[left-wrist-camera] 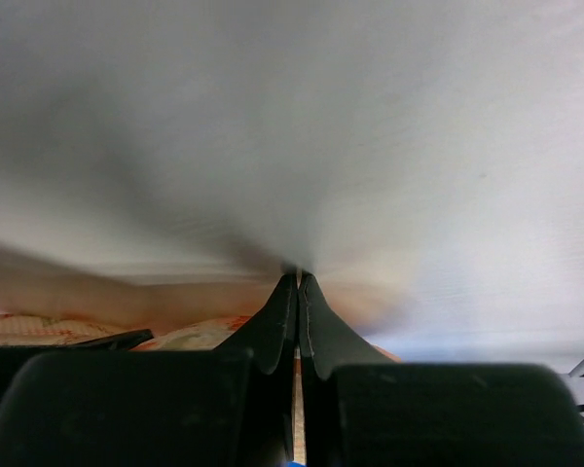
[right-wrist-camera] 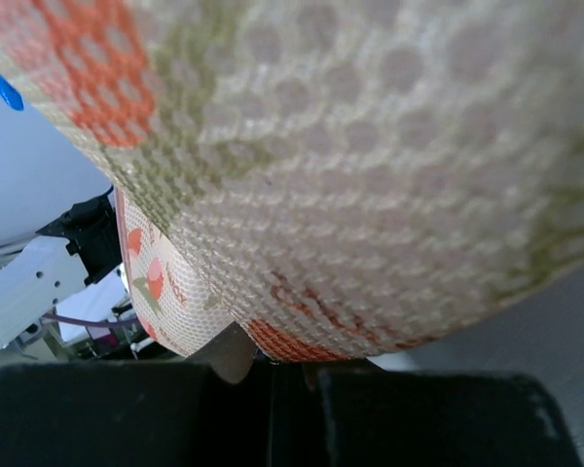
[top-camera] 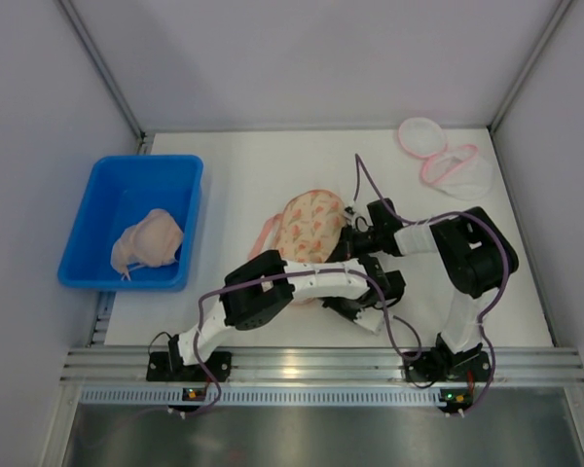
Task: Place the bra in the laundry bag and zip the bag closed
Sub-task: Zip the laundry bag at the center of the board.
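My left gripper should back off, open and come over the rim (top-camera: 337,233) beside my right gripper, because it is shut and empty past the laundry bag's edge (left-wrist-camera: 200,334).
The laundry bag (top-camera: 311,229), a round mesh pouch with an orange and green print, lies at the table's centre. My right gripper (top-camera: 354,230) is shut on its right edge, and in the right wrist view the mesh of the laundry bag (right-wrist-camera: 350,165) fills the frame above the gripper (right-wrist-camera: 282,355). My left gripper (top-camera: 346,305) sits just in front of the bag with its tips down near the table. Its jaws (left-wrist-camera: 299,279) are pressed together, and nothing shows between them. A beige bra (top-camera: 148,240) lies bunched in the blue bin (top-camera: 102,190) at the left.
A second white pouch with pink trim (top-camera: 443,161) lies open at the back right. A strip of pink fabric (top-camera: 266,233) shows at the printed bag's left side. The left forearm (top-camera: 311,282) crosses in front of the bag. Grey walls close in the table.
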Tool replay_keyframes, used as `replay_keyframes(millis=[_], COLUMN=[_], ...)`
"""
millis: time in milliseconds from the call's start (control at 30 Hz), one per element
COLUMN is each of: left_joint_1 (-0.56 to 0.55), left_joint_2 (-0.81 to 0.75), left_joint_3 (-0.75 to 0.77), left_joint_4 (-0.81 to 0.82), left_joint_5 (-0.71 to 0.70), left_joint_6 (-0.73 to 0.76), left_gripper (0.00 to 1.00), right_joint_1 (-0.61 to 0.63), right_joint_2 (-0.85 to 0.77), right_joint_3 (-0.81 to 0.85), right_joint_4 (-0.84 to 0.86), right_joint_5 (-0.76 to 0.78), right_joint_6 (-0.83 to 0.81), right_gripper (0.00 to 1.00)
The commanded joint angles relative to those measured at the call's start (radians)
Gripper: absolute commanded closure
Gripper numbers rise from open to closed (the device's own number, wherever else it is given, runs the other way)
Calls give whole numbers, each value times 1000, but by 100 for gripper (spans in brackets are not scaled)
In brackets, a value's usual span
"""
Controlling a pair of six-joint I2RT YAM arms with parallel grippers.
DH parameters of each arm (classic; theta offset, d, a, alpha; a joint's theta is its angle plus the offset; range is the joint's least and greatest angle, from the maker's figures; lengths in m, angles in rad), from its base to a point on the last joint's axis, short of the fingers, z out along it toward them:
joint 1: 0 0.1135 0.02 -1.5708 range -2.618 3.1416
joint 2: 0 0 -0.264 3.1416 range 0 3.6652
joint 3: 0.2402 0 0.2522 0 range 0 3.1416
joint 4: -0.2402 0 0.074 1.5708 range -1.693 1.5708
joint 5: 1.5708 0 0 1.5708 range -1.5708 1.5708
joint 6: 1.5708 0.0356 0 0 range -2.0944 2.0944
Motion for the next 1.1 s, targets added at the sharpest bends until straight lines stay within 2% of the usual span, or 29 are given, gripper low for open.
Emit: replay_keyframes(millis=[0,233,467,600,633,700,733,767,833,900,967,1067], left_joint_1=[-26,-112,-145,-138,-125,-102,-76,-63,-33,-19,-5,-2], left_joint_2=[-61,-137,-219,-249,-248,-234,-222,-217,-209,-199,-188,-174], left_joint_3=[-58,-131,-243,-260,-246,-193,-174,-159,-121,-102,-75,-62], left_joint_4=[-27,-27,-17,65,75,96,99,111,127,148,154,167], left_joint_5=[60,154,229,171,160,134,128,122,96,74,74,71], left_joint_6=[-3,-33,-46,-49,-44,-41,-36,-27,-7,11,23,34], left_gripper=[100,100,100,100,100,100,100,100,100,100,100,100], right_joint_1=[-15,-41,-66,-84,-86,-95,-101,-107,-112,-113,-110,-91], right_joint_2=[-12,22,91,131,130,107,72,55,22,-16,-33,-25], right_joint_3=[72,128,267,379,388,378,366,335,300,233,164,137], right_joint_4=[-56,-116,-282,-384,-438,-473,-504,-529,-559,-569,-508,-457], right_joint_5=[21,30,21,-3,-11,-37,-45,-48,-72,-112,-163,-204], right_joint_6=[-77,-142,-287,-361,-379,-383,-393,-399,-418,-416,-369,-331], right_gripper=[100,100,100,99,80,56,38,32,26,25,23,23])
